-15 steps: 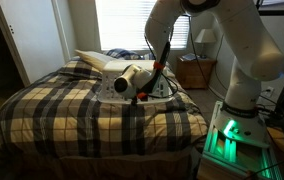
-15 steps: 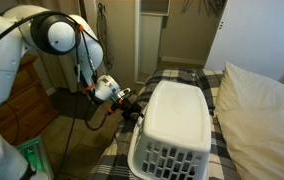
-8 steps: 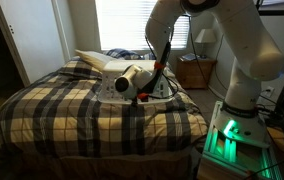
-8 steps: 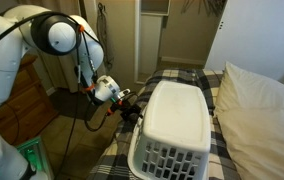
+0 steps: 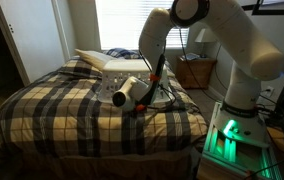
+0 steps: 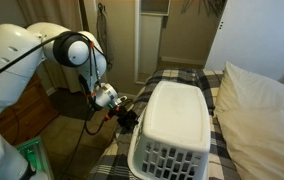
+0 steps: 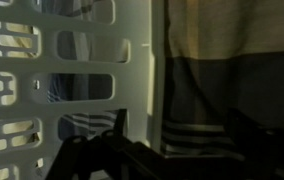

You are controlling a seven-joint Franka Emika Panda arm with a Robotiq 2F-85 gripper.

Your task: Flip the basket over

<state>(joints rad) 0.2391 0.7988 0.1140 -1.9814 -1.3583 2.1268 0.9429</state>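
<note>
My outer finger is hanging over the bedspread (image 7: 194, 108) next to the basket's rim. So next my gripper tilts and works that finger under the rim's edge (image 7: 155, 125) before it closes and lifts.
The white slotted basket (image 6: 172, 120) lies upside down on the plaid bed, base up and rim on the bedspread. My gripper (image 6: 125, 114) is low at its side, close to the rim and near the bed's edge. In the wrist view the slotted wall (image 7: 72, 60) fills the left half, and its edge runs down between my two dark fingers. The gripper (image 7: 177, 138) is open, one finger in front of the wall and one over the bedspread (image 7: 222, 90). In an exterior view my arm hides part of the basket, and the gripper (image 5: 142, 102) sits low over the bed.
A white pillow (image 6: 267, 100) lies beside the basket; it also shows in an exterior view (image 5: 102, 60). A wooden nightstand (image 5: 195, 70) with a lamp (image 5: 207, 38) stands by the bed. The robot's base (image 5: 232, 135) glows green beside the bed's edge. A closet opening (image 6: 152, 35) lies behind.
My arm has bent over and the gripper has dropped lower, closer to the basket's rim and the bedspread. The basket has not moved.
</note>
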